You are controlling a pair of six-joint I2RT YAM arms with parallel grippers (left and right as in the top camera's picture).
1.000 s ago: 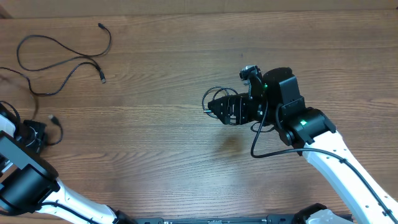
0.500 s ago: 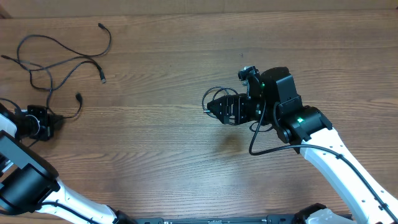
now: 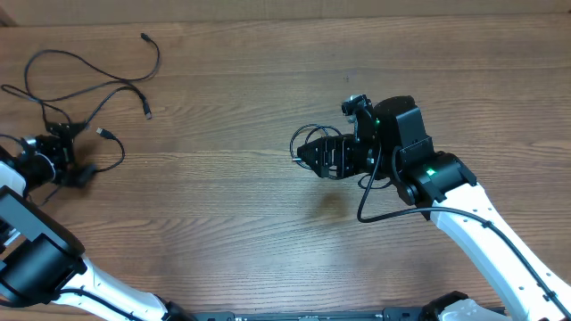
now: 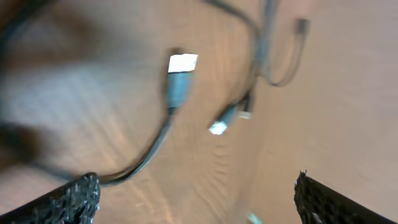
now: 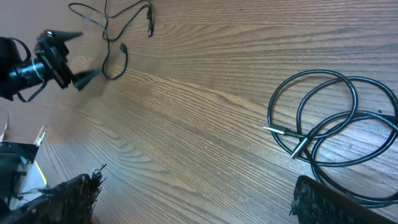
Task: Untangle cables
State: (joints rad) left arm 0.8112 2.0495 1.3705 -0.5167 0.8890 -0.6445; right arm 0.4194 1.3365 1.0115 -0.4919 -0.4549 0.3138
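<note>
The plug ends are apart while the black cables cross next to the far loop, so next my left gripper moves outward, grabs that loop and pulls it.
Thin black cables lie loose at the table's far left; in the right wrist view these cables appear at the top left. My left gripper hovers beside them, open, and its own view shows blurred plug ends beyond the empty open left gripper. A separate coiled cable lies mid-table, partly under my right gripper. In the right wrist view the coil rests ahead and to the right of the open right gripper, with nothing between the fingers.
The wooden table's far edge runs along the top. White arm links cross the lower left and lower right. The left arm shows at the left of the right wrist view.
My left gripper opened and let go of a cable, then moved up toward the loose cords. That cable's plug end shifted up and right. The right arm has stayed still.
</note>
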